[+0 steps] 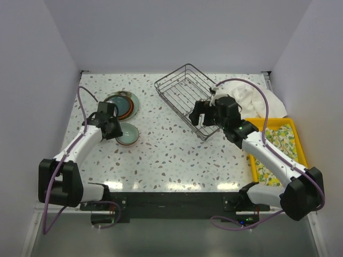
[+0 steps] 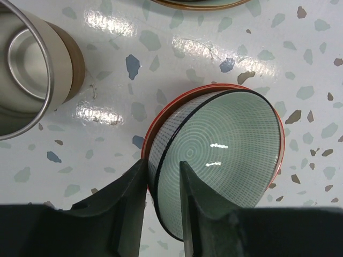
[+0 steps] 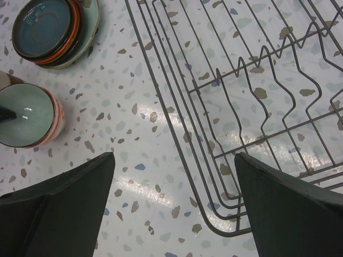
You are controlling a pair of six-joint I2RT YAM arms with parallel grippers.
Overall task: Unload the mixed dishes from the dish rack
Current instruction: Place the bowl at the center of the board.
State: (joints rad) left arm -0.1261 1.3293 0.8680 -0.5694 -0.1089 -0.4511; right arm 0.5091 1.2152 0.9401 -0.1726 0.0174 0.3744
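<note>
Next, my left gripper sets the pale green bowl down level inside the red-patterned bowl [image 2: 162,118] before it opens and moves away, because the pale green bowl is tilted with its gripped side raised [image 2: 164,136].
The dish rack [image 1: 185,93] is a dark wire basket at the back centre, and nothing shows inside it. A stack of round plates [image 1: 122,104] with a teal one on top lies at the back left. Just in front of it, a pale green bowl [image 2: 225,160] sits nested in a red-patterned bowl [image 3: 56,115]. My left gripper [image 2: 162,165] is narrowly open around the green bowl's wall, one finger inside and one outside. A cream and brown cup [image 2: 32,69] stands beside it. My right gripper [image 3: 174,155] is wide open and empty above the rack's near corner [image 3: 167,107].
A white cloth [image 1: 252,101] lies at the back right beside the rack. A yellow tray [image 1: 274,144] with a patterned lining sits along the right edge, under my right arm. White walls close in the back and both sides.
</note>
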